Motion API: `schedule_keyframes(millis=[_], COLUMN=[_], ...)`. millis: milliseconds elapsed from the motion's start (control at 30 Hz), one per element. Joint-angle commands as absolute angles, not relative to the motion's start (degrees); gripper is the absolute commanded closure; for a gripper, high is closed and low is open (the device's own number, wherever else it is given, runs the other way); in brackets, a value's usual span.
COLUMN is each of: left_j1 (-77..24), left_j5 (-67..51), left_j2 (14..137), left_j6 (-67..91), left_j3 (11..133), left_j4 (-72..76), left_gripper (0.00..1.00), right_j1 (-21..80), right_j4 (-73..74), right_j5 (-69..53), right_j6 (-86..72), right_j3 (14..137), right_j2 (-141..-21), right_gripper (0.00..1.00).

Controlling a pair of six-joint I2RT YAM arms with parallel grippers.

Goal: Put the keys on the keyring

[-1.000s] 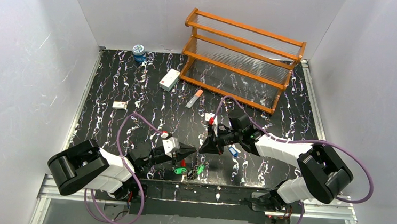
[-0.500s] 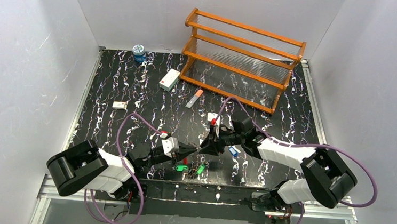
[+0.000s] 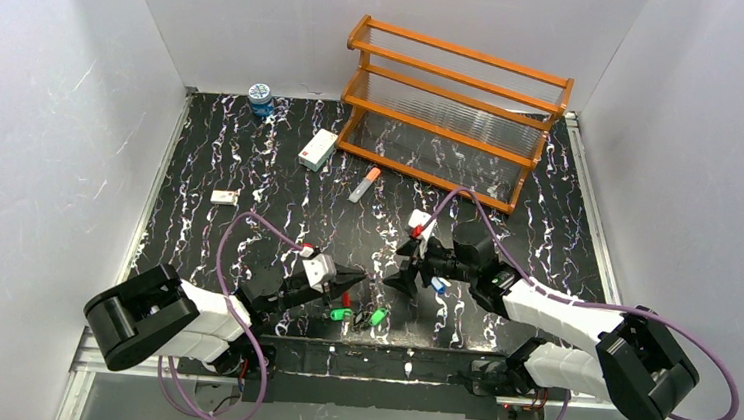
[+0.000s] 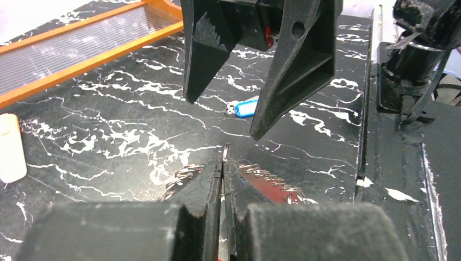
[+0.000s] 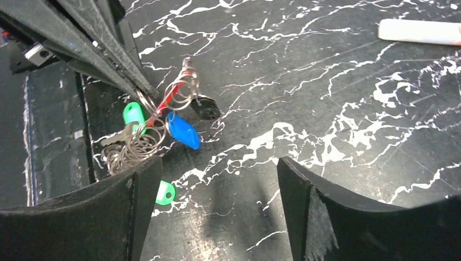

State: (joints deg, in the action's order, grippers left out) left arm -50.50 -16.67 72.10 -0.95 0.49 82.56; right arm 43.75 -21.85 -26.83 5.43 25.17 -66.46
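The keyring is hanging edge-on, with its small silver rings bunched (image 5: 138, 145) underneath, so next my left gripper puts the keyring down flat in front of my right gripper (image 3: 374, 284) first.
My left gripper (image 3: 354, 284) (image 4: 223, 160) is shut on the keyring (image 5: 169, 98), a flat silver ring with a red band along part of it, and holds it just above the table. A blue key (image 5: 182, 130) and a green key (image 5: 132, 115) hang from it among small silver rings. Another green key (image 5: 164, 193) lies on the table below. A separate blue key (image 4: 244, 107) (image 3: 437, 285) lies flat beside my right arm. My right gripper (image 3: 405, 273) (image 5: 216, 163) faces the left one a short way off, open, with nothing between its fingers (image 4: 293, 65).
An orange rack (image 3: 451, 106) stands at the back right. An orange-and-white tube (image 3: 364, 184), a white box (image 3: 318, 150), a blue jar (image 3: 259, 98) and a small white item (image 3: 225, 196) lie further back. The table's near edge is close in front of the keys.
My right gripper has gone from shut to open and drawn back to the right, away from the left gripper's tip. The left gripper stays shut on the keyring.
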Motion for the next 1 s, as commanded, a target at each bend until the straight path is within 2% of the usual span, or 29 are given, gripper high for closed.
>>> schedule_keyframes(millis=[0, 67, 167, 233, 300, 333, 433, 467, 500, 733, 967], left_j1=[-50.8, -50.8, -50.7, -50.8, -50.7, -50.8, -50.8, -50.8, -50.8, -50.7, -50.3], left_j5=[-14.0, -13.0, -11.1, -9.1, -6.3, -4.4, 5.4, 9.4, 12.8, 27.1, 29.6], left_j2=[70.8, 70.8, 71.1, 71.3, 71.1, 70.9, 69.2, 68.5, 67.8, 68.7, 74.5], left_j6=[-2.6, -2.9, -3.1, -3.0, -2.5, -1.8, 3.8, 6.1, 7.8, 14.2, 26.9], left_j3=[1.6, 2.9, 5.0, 6.5, 8.0, 8.6, 10.8, 11.8, 13.2, 25.5, 31.3], left_j4=[78.7, 76.0, 71.6, 68.8, 66.3, 65.2, 60.4, 57.5, 54.1, 23.4, 7.7], left_gripper=[1.00, 0.99, 0.88, 0.79, 0.64, 0.53, 0.13, 0.04, 0.02, 0.02, 0.02], right_j1=[43.7, 43.7, 43.5, 43.3, 43.2, 43.1, 42.9, 42.8, 42.7, 42.4, 42.3], right_j4=[-25.8, -26.6, -27.3, -27.3, -27.1, -26.8, -25.6, -25.0, -24.5, -23.1, -19.5], right_j5=[-21.6, -20.8, -17.3, -15.3, -13.4, -12.1, -9.0, -8.1, -7.0, -0.4, 1.5], right_j6=[2.4, 1.0, -2.7, -4.2, -5.7, -6.8, -9.8, -10.5, -11.3, -15.7, -18.4], right_j3=[24.4, 24.1, 23.9, 24.0, 24.3, 24.5, 25.3, 25.5, 25.7, 24.4, 24.9], right_j2=[-65.4, -65.4, -65.1, -65.0, -65.0, -65.0, -64.6, -64.3, -63.9, -59.9, -60.7], right_gripper=[0.13, 0.11, 0.02, 0.01, 0.01, 0.01, 0.01, 0.01, 0.01, 0.01, 0.01])
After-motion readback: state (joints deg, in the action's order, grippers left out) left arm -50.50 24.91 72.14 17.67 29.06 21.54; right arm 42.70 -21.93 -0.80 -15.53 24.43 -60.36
